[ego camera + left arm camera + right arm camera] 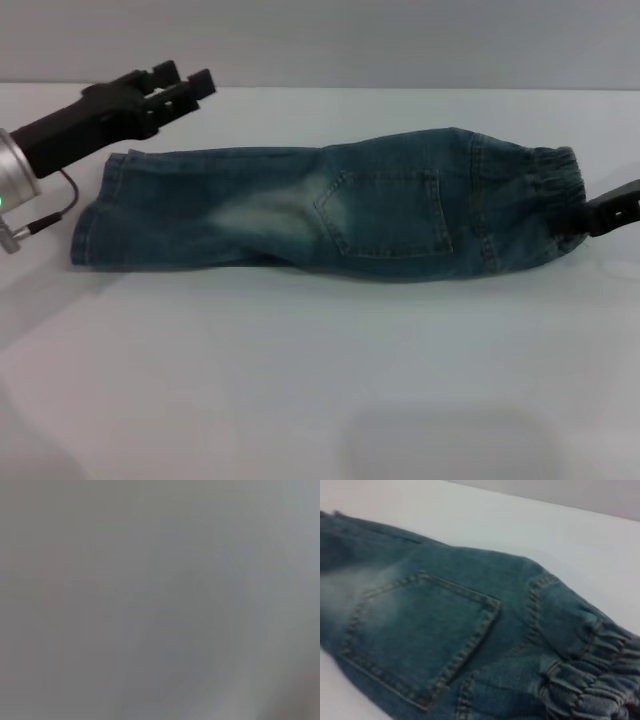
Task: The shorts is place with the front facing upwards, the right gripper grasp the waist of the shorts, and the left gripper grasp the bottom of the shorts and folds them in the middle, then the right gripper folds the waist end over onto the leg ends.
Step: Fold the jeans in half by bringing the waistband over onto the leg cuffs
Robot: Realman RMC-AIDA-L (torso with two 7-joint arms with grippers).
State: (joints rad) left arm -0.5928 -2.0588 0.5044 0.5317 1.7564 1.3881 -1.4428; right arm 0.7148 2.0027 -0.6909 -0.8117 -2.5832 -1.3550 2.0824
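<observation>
The legs lie loose (195, 208) while my right gripper is at the waist, so my left gripper should hold the middle (302, 215) next to the pocket before the waist folds over.
The blue-green denim trousers (380, 215) lie lengthwise across the white table, doubled over along their length, with a stitched pocket (420, 630) facing up. The leg ends (95, 215) point to the left. The gathered waist (555, 170) points to the right and fills a corner of the right wrist view (590, 685). My left gripper (185, 82) hovers just beyond the leg ends at the far left, open and holding nothing. My right gripper (612, 208) reaches in from the right edge and touches the waist; its fingers are mostly out of view. The left wrist view shows only a grey surface.
The white table (300, 380) stretches bare in front of the trousers toward the near edge. A grey wall (400, 40) rises behind the table. A cable (45, 222) hangs from my left wrist beside the leg hems.
</observation>
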